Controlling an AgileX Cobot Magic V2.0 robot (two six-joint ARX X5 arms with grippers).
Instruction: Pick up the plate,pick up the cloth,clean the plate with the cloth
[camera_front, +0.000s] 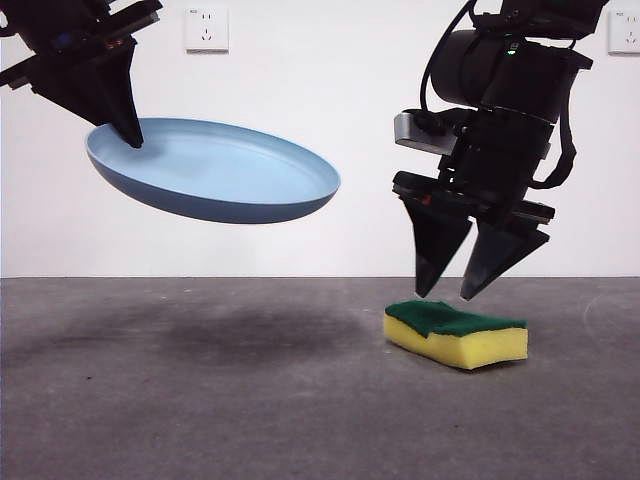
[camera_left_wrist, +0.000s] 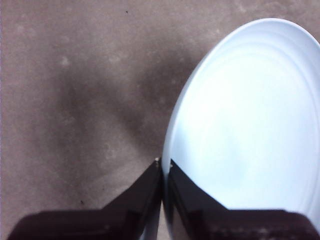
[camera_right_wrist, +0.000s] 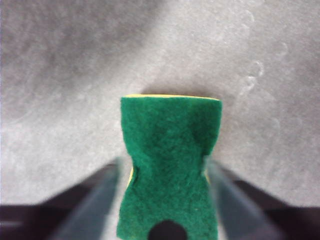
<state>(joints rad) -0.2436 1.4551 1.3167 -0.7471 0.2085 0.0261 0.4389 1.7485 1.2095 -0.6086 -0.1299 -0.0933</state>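
The sponge's green top (camera_front: 456, 338) sinks at a narrow waist (camera_right_wrist: 169, 164). The sponge will crumple inward there and its ends will spread out when I lift it.
The light-blue plate (camera_front: 215, 170) hangs tilted in the air at the upper left of the front view. My left gripper (camera_front: 128, 135) is shut on its rim; the left wrist view shows the jaws (camera_left_wrist: 164, 167) pinching the plate's edge (camera_left_wrist: 240, 115). The cloth is a yellow sponge with a green top (camera_front: 457, 333), lying on the grey table at the right. My right gripper (camera_front: 448, 295) is open just above it, one jaw on each side of the sponge (camera_right_wrist: 169, 150) in the right wrist view, not closed on it.
The grey table surface (camera_front: 200, 400) runs across the front view, with a white wall behind. Two wall sockets (camera_front: 206, 28) sit high on the wall. The plate's shadow falls on the table under it.
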